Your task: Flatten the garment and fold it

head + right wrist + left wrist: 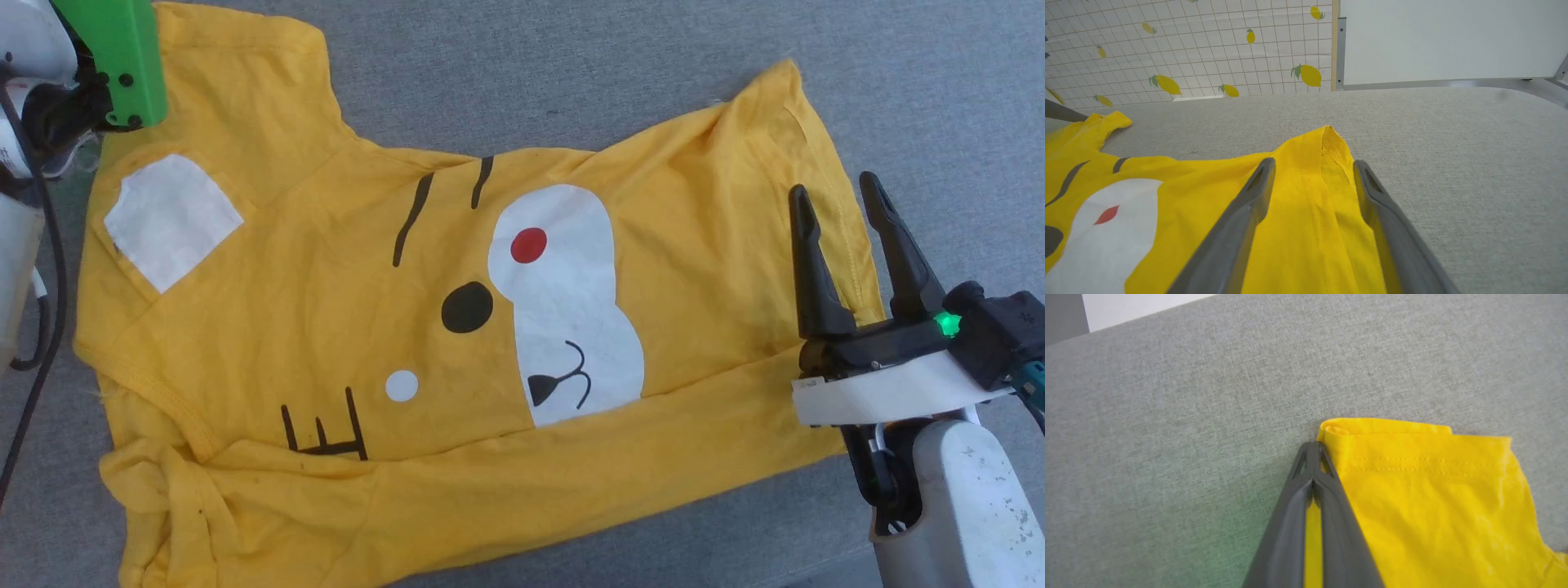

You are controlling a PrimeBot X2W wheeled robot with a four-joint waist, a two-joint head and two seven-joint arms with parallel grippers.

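The garment's near folded strip (705, 265) (578, 465) shows plain yellow, so I expect the garment to hide its white snout patch under plain yellow when I fold it over.
The garment (326, 286), a bright yellow T-shirt, lies face up and mostly spread out, showing its white snout patch (567, 302) with a red dot and black dots. Its near long edge is folded over, and it is bunched at the lower left. My left gripper (1312, 447) is shut on a corner of the yellow cloth (1433, 506); in the head view its green housing (114, 57) sits at the shirt's top left corner. My right gripper (834, 192) is open, with its fingers either side of the shirt's right hem (1327, 171).
The shirt rests on a wide grey fabric surface (571, 65) with bare room beyond and to its right. A black cable (41, 327) hangs along the left arm. A tiled wall with lemon prints (1188, 49) and a white panel (1453, 36) stand behind.
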